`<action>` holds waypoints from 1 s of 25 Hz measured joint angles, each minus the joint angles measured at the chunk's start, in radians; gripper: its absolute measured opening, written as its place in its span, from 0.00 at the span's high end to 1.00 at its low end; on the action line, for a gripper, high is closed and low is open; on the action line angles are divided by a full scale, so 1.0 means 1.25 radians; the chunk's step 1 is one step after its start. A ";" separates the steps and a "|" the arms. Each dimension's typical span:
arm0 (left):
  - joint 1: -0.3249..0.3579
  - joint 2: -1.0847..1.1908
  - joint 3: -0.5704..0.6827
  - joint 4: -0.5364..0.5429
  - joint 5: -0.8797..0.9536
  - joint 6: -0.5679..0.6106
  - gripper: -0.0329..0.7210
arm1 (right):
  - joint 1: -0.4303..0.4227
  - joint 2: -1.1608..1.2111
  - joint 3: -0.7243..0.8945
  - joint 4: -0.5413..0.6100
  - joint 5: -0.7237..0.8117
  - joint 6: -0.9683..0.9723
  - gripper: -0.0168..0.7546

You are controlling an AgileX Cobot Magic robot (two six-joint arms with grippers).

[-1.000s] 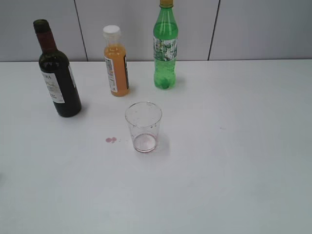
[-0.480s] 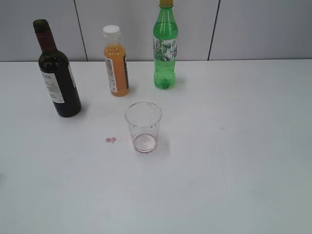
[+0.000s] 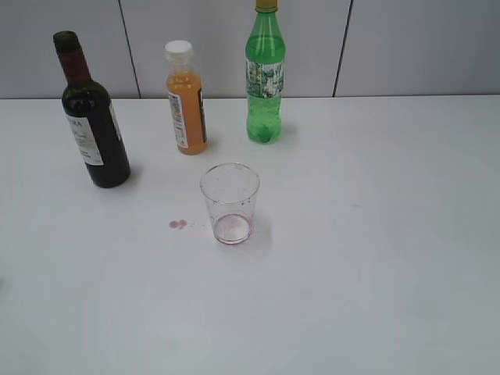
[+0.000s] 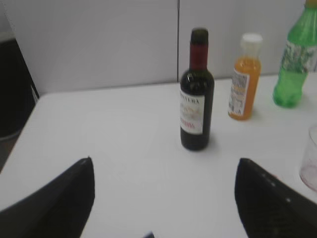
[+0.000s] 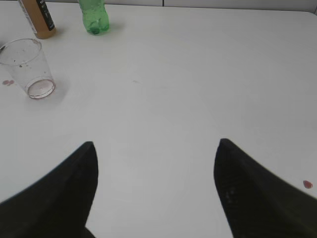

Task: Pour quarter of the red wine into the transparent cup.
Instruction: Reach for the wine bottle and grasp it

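Observation:
The dark wine bottle will drip some wine outside the transparent cup when the robot pours, because small red drops lie next to the cup.
The dark wine bottle with maroon neck foil and a white label stands upright at the back left of the white table; it also shows in the left wrist view. The transparent cup stands upright near the middle with reddish residue at its base, and shows in the right wrist view and at the edge of the left wrist view. My left gripper is open and empty, well short of the wine bottle. My right gripper is open and empty, far right of the cup. Neither gripper shows in the exterior view.
An orange juice bottle with a white cap and a green soda bottle stand behind the cup. Small red drops lie left of the cup; another drop lies near my right gripper. A grey wall backs the table.

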 joint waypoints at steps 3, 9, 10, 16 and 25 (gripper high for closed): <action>0.000 0.059 0.033 -0.004 -0.178 0.023 0.05 | 0.000 0.000 0.000 0.000 0.000 0.000 0.22; 0.000 0.215 0.134 -0.022 -0.485 0.029 0.07 | 0.000 0.000 0.000 0.000 0.000 0.000 0.22; 0.000 0.242 0.138 -0.021 -0.516 0.030 0.08 | 0.000 0.000 0.000 0.000 0.000 0.001 0.22; -0.058 0.442 0.142 -0.019 -0.729 0.017 0.09 | 0.000 0.000 0.000 0.000 0.000 0.001 0.22; -0.206 0.776 0.142 0.034 -1.054 -0.040 0.10 | 0.000 0.000 0.000 0.000 0.000 0.000 0.22</action>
